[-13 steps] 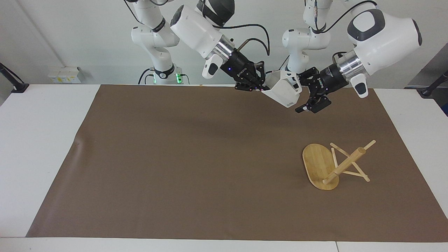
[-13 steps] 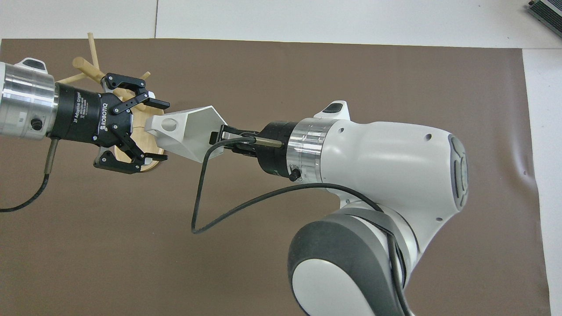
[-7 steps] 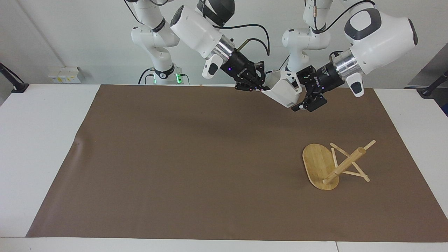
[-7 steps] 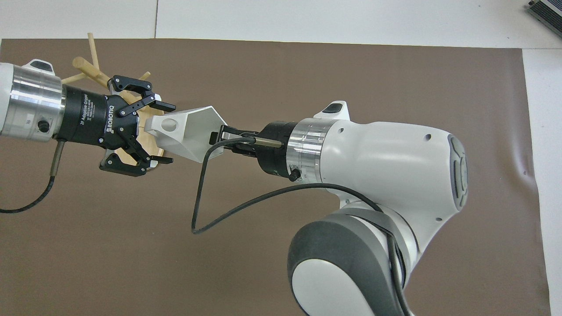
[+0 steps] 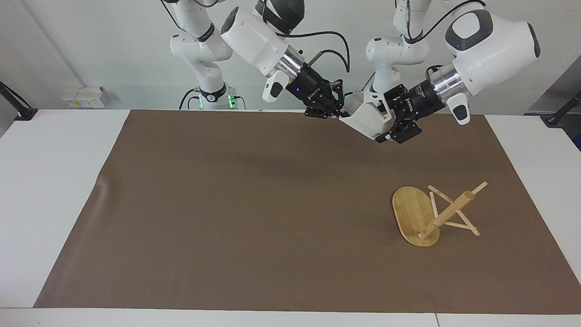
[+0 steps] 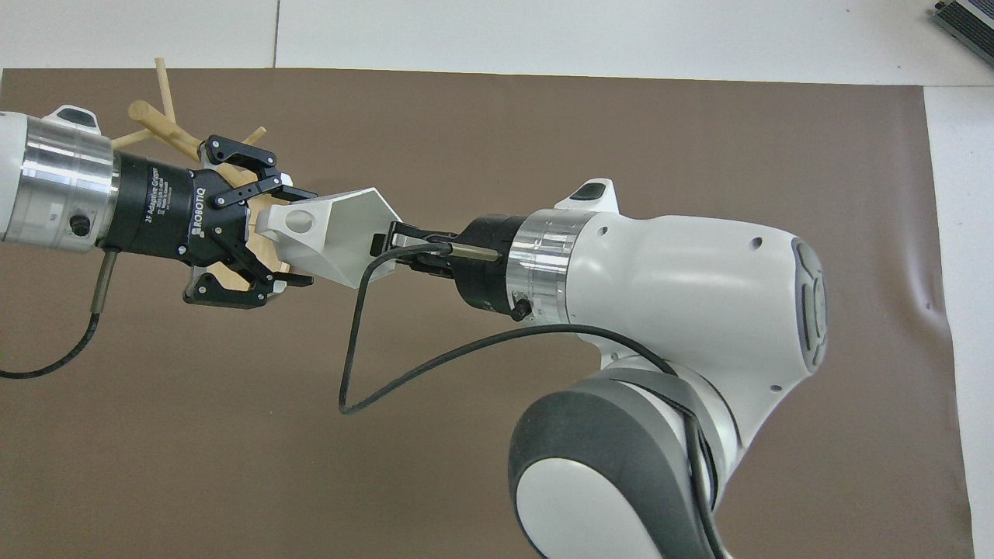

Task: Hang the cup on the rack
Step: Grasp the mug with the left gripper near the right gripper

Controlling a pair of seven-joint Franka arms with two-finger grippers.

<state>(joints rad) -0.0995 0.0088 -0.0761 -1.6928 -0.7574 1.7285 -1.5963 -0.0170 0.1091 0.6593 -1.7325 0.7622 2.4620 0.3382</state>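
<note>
My right gripper holds the cup's rim (image 6: 386, 216), and the rack (image 5: 444, 217) lies by my left gripper. So my right gripper should hand the cup over to my left gripper.
The white faceted cup (image 5: 365, 119) (image 6: 342, 233) hangs in the air, tilted, over the mat's edge nearest the robots. My right gripper (image 5: 338, 116) (image 6: 384, 242) is shut on its rim. My left gripper (image 5: 386, 120) (image 6: 303, 237) is open, and its fingers (image 6: 299, 192) straddle the cup's handle end, close beside it. The bamboo rack (image 5: 411, 213) (image 6: 159, 120) stands upright on its base on the mat toward the left arm's end, its post pointing up and its pegs sticking out in the air. In the overhead view my left gripper covers much of it.
A brown mat (image 5: 227, 204) covers most of the white table (image 5: 45, 181). Both arms meet over the mat's edge nearest the robots, and a black cable (image 6: 349, 365) loops below the right wrist.
My left gripper has moved in toward the cup's handle end and its fingers have narrowed around it. The right gripper and the cup have stayed put, as has the rack.
</note>
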